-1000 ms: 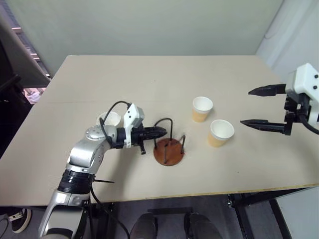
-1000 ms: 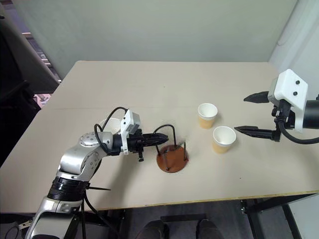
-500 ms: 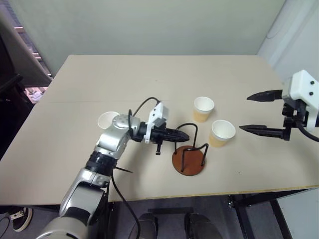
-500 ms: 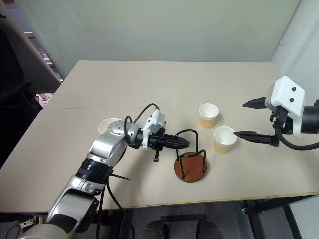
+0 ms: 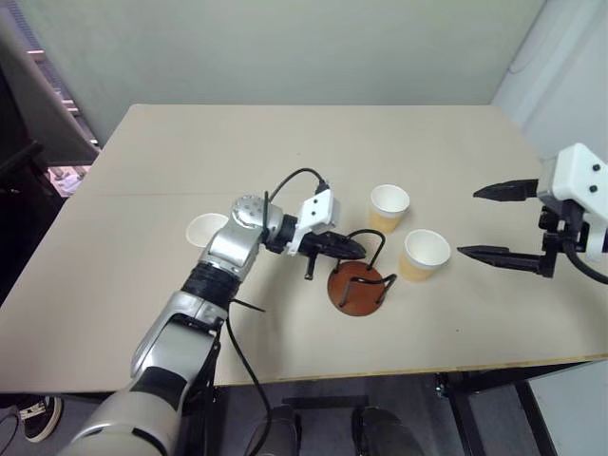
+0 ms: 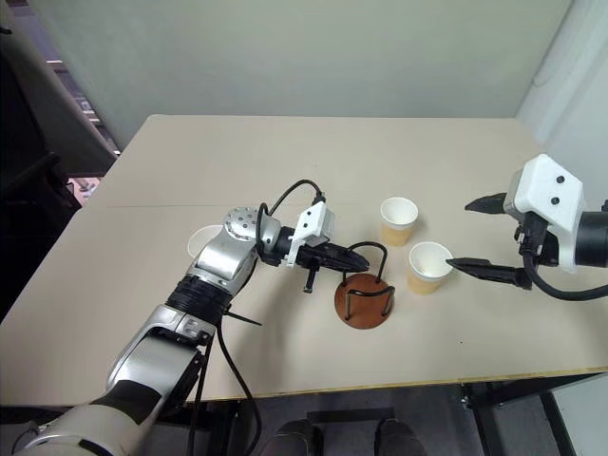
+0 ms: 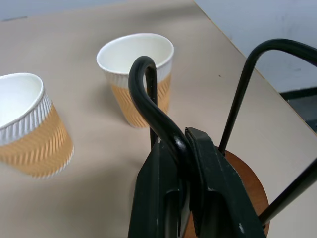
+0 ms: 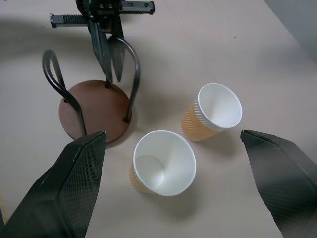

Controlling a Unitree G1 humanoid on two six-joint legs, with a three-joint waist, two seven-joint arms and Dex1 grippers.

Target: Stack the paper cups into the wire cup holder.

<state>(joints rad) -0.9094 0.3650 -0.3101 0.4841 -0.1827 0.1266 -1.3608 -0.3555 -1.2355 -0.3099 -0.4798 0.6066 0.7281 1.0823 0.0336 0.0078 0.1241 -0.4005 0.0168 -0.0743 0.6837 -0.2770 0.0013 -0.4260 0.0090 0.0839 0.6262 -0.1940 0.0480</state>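
The nearer paper cup (image 5: 426, 251) is empty and gets wider toward its rim. The farther paper cup (image 5: 388, 208) will go deep inside when I lower it.
The wire cup holder (image 5: 357, 291), a brown wooden disc with black wire arches, stands at the table's middle front. My left gripper (image 5: 353, 249) reaches in from the left and is shut on one wire arch (image 7: 144, 84). Two yellow-orange paper cups stand upright just right of the holder, one farther back (image 5: 389, 207) and one nearer (image 5: 423, 254). A third paper cup (image 5: 203, 229) stands left of my left arm. My right gripper (image 5: 467, 222) hangs open to the right of the two cups, above the table, with nothing between its fingers (image 8: 62, 191).
The beige table (image 5: 285, 152) has bare surface across its back half and along the front edge. A wall rises behind it. A dark chair or frame (image 5: 19, 190) stands off the table's left side.
My left gripper has carried the holder a short way to the right, closer to the two cups. The right gripper has stayed open and almost still.
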